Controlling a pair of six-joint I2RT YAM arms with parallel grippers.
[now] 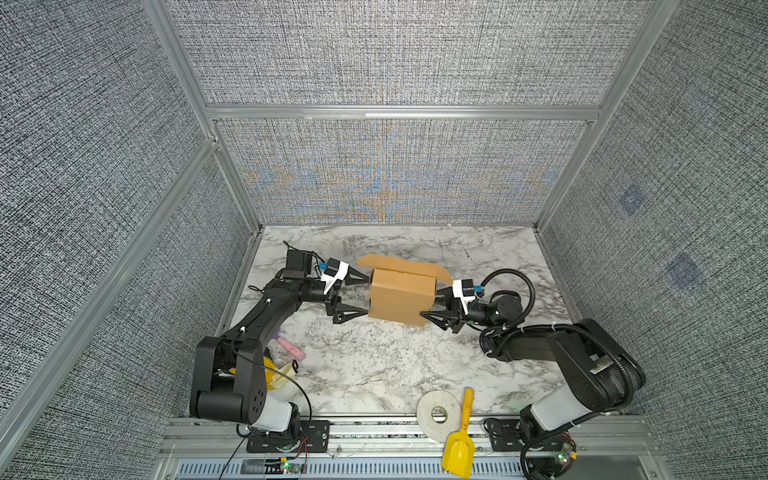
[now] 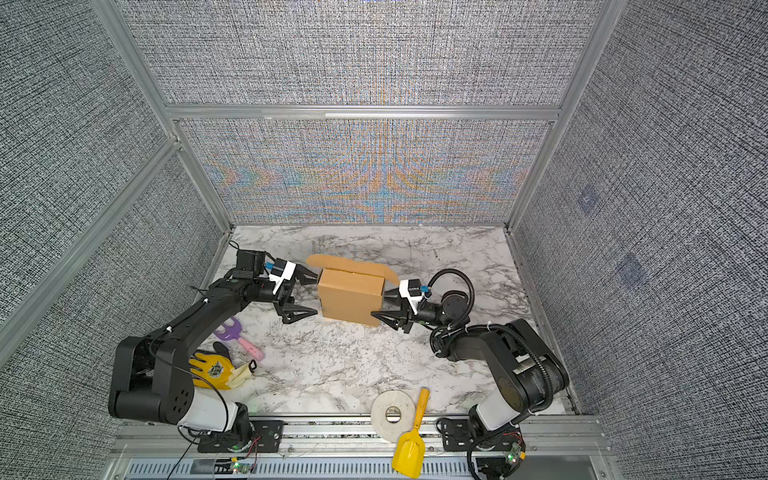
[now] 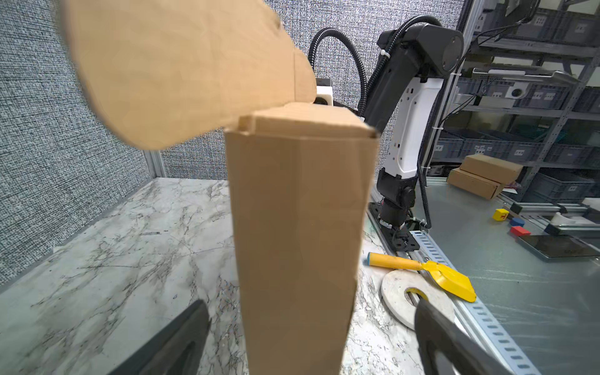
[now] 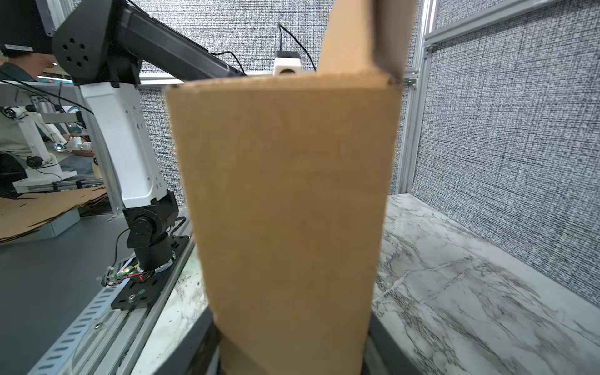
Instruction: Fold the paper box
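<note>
My left gripper is at the box's end, and the rounded lid flap [image 1: 400, 264] leans open above it, so next I back away and come down onto the box's top [image 1: 393, 280].
The paper box [image 1: 401, 299] [image 2: 351, 299] is brown cardboard and stands upright mid-table. Its rounded lid flap [image 1: 399, 266] [image 3: 181, 65] stays open, leaning toward the back wall. My left gripper [image 1: 365, 294] [image 2: 316, 296] is open at the box's left end. In the left wrist view its fingertips [image 3: 194, 318] stand apart from the cardboard [image 3: 298, 227], with marble showing in both gaps. My right gripper [image 1: 431, 303] [image 2: 379, 304] is shut on the box's right end. In the right wrist view both fingers [image 4: 378, 328] press against the cardboard [image 4: 285, 211].
A white tape roll [image 1: 439, 415] and a yellow toy shovel [image 1: 459, 444] lie at the front edge. A pink and purple toy rake [image 2: 239, 336] and a yellow glove [image 2: 216, 370] sit by the left arm's base. Fabric walls enclose three sides.
</note>
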